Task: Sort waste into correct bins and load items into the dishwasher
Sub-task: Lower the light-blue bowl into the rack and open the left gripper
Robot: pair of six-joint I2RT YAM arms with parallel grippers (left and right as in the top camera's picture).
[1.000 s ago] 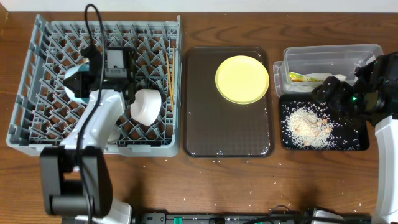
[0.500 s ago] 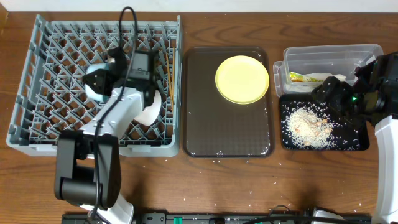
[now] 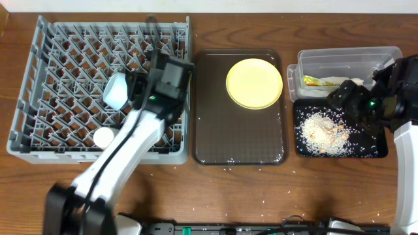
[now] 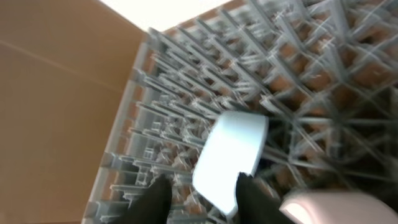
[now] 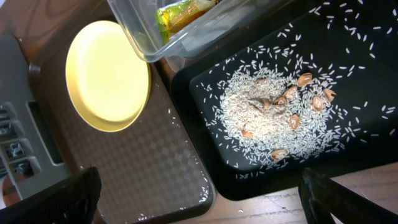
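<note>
The light blue bowl (image 3: 115, 92) is standing crooked among the rack's wires, so my left gripper should go around to its other side (image 3: 99, 89), close and push it toward the white bowl.
The grey dish rack (image 3: 39, 78) fills the left side. A light blue bowl (image 3: 116, 90) stands on edge among its pegs, and a small white cup (image 3: 103, 136) sits near its front. My left gripper (image 3: 136, 90) is closing at the bowl (image 4: 230, 155), fingers (image 4: 202, 199) still apart. The white bowl and chopsticks are hidden under my arm. The yellow plate (image 3: 254, 83) lies on the brown serving tray. My right gripper (image 3: 353, 99) hangs wide open (image 5: 208, 199) over the black tray (image 3: 375, 151), which holds rice scraps (image 5: 261, 109). The clear tub (image 3: 346, 55) holds the wrapper (image 3: 312, 81) and napkin (image 3: 349, 81).
The dark brown serving tray (image 3: 238, 140) lies between the rack and the bins. Loose rice grains lie along its front edge and on the table nearby. The yellow plate also shows in the right wrist view (image 5: 107, 76).
My left arm has swung right across the rack, uncovering the white cup. The right arm has not moved.
</note>
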